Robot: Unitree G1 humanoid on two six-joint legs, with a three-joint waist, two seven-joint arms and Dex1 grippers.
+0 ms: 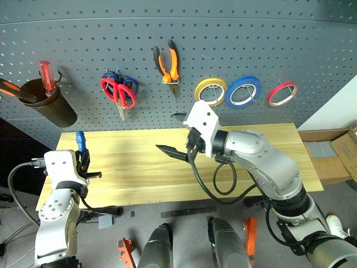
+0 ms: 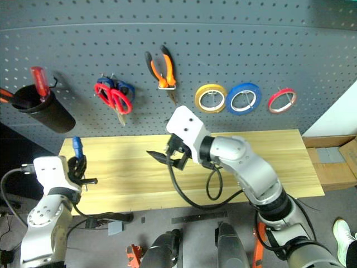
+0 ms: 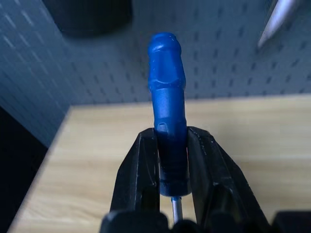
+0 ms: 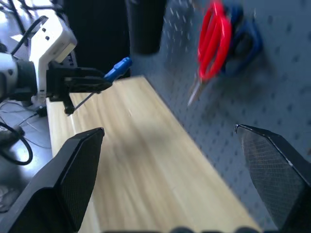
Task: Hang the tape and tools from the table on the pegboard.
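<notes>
Next, my left gripper lifts the blue-handled screwdriver above the cup's opening and lowers it in stem first, because the screwdriver is lower than the black cup.
My left gripper is shut on the small blue-handled screwdriver, held above the left end of the wooden table; the handle sticks out past the fingers toward the pegboard. My right gripper is open and holds nothing, hovering over the table's middle, pointing left. The red tape hangs at the right on the pegboard. The red-handled scissors and the orange-and-black pliers hang further left. The right wrist view shows the screwdriver in the left gripper.
A yellow roll and a blue roll hang beside the red tape. Blue scissors sit behind the red ones. A black cup at the far left holds a red screwdriver. A cardboard box stands right of the table.
</notes>
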